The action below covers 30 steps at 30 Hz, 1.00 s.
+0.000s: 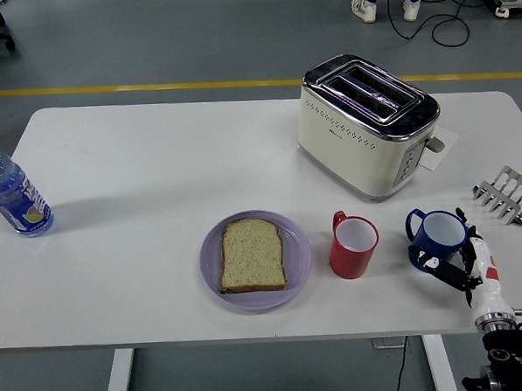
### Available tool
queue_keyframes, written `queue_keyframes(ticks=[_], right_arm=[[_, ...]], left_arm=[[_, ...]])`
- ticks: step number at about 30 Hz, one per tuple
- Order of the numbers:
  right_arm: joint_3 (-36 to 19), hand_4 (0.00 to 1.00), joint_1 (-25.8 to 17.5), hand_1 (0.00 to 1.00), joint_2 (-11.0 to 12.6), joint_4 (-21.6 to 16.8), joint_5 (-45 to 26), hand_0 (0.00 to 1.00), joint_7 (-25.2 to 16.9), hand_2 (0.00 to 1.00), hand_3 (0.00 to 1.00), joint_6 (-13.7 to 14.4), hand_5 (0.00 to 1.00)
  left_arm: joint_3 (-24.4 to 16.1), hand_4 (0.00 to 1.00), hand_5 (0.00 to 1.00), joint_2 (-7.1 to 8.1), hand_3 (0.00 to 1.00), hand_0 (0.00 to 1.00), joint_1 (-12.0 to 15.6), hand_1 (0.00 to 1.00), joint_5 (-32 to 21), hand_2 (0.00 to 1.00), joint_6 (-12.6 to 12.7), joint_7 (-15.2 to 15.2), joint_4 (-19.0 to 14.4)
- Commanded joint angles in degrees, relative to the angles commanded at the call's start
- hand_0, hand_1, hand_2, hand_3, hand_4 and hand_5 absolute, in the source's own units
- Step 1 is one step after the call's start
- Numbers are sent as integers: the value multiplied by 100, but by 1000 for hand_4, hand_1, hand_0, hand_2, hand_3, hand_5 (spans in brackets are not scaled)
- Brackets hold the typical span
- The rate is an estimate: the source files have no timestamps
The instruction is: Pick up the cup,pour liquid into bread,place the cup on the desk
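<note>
The blue cup point(438, 240) shows plain white inside its opening point(444, 228), so I expect it to turn out empty and leave the bread dry when the robot pours.
A blue cup point(435, 236) stands on the white table point(154, 166) at the front right, handle to the left. My right hand point(454, 248) comes up from the lower right corner and cradles the cup's right side: thumb at the base in front, fingers point(463, 221) spread behind its right wall. Whether they press on the cup I cannot tell; the cup stands upright on the table. A red cup point(352, 246) stands just left of it. A slice of bread point(253, 255) lies on a purple plate point(299, 262) left of the red cup.
A cream toaster point(365, 124) stands behind the cups. A metal rack point(506, 194) lies at the right edge. A water bottle with a blue cap point(11, 194) stands at the far left. A person's feet show on the floor beyond the table.
</note>
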State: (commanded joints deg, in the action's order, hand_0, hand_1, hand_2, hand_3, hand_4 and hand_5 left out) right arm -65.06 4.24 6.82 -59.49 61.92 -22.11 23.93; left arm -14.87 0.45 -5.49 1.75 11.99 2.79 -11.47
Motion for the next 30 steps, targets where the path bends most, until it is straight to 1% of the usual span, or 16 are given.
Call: queue_keyframes(ticks=[9, 10, 18, 27, 28, 30], right_arm=[[85, 998, 157, 854, -40, 199, -122, 937, -72, 954, 998, 14, 109], [91, 998, 168, 854, -42, 213, -128, 937, -74, 951, 998, 14, 90], [167, 998, 274, 850, -70, 368, -210, 937, -107, 951, 998, 16, 82], [299, 998, 384, 850, -88, 562, -426, 931, -265, 948, 998, 30, 83], [321, 998, 399, 817, -92, 586, -476, 898, -338, 922, 998, 54, 62], [351, 998, 414, 817, -93, 611, -522, 898, -405, 922, 998, 70, 62]], left_arm=[[-2, 240, 854, -1, 506, 634, 0, 645, -12, 653, 0, -1, -1], [0, 240, 854, -1, 506, 634, 0, 645, -14, 653, 0, -1, -1], [11, 240, 853, -4, 506, 634, 14, 647, -25, 653, 1, -3, 0], [39, 240, 854, -14, 506, 635, 41, 646, -41, 653, 4, -4, 4], [49, 241, 855, -18, 506, 635, 47, 646, -46, 653, 4, -4, 5], [59, 241, 855, -21, 506, 635, 54, 646, -51, 653, 4, -3, 6]])
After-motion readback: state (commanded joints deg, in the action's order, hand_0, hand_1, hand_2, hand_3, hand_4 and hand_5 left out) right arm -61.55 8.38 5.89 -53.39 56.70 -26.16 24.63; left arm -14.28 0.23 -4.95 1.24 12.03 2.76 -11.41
